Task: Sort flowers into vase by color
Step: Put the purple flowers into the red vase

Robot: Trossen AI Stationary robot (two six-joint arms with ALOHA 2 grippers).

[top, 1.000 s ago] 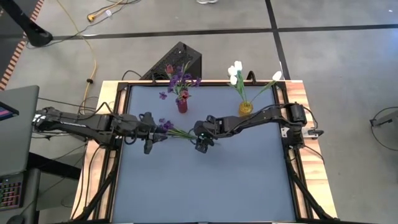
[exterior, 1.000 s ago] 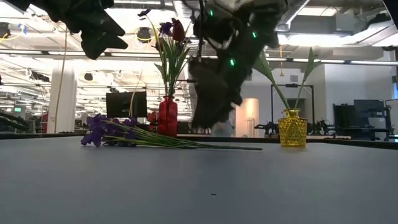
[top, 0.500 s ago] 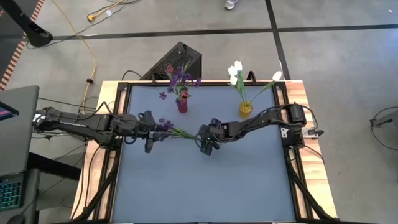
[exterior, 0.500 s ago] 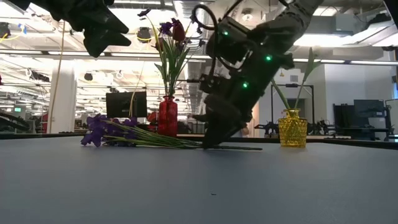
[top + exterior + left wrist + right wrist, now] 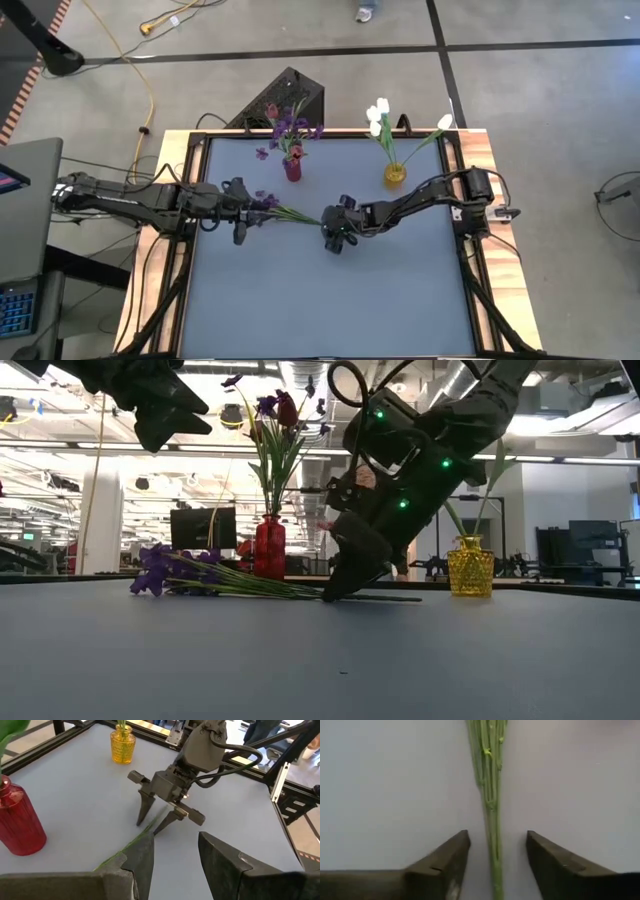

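Observation:
The stem end [image 5: 395, 598] meant for the red vase is between my right gripper's fingers, so my right gripper should raise the purple flower and my left gripper should grab the upper stem [image 5: 252, 582].
A purple flower [image 5: 264, 204] lies flat on the grey table, with its blooms [image 5: 165, 571] toward the left arm and its thin green stem [image 5: 492, 805] running toward the right arm. My right gripper [image 5: 335, 237] is open and tipped steeply down. Its fingertips [image 5: 335, 592] are at the table, one on either side of the stem's free end [image 5: 152, 827], with gaps showing on both sides. My left gripper [image 5: 175, 847] is open and hovers high over the blooms [image 5: 160, 405]. Purple and red flowers stand in a red vase [image 5: 292, 169]. White tulips stand in a yellow vase [image 5: 395, 174].
The red vase [image 5: 269, 547] stands at the far side of the table, just beyond the lying flower, and the yellow vase [image 5: 470, 566] is farther right. A raised frame [image 5: 190, 180] runs round the table. The near half of the mat [image 5: 330, 300] is bare.
My right gripper has come down to the table and shifted a little toward the right and near edges, tipping steeply. Its open fingers have ended up astride the stem's free end. The purple flower and my left arm have kept still.

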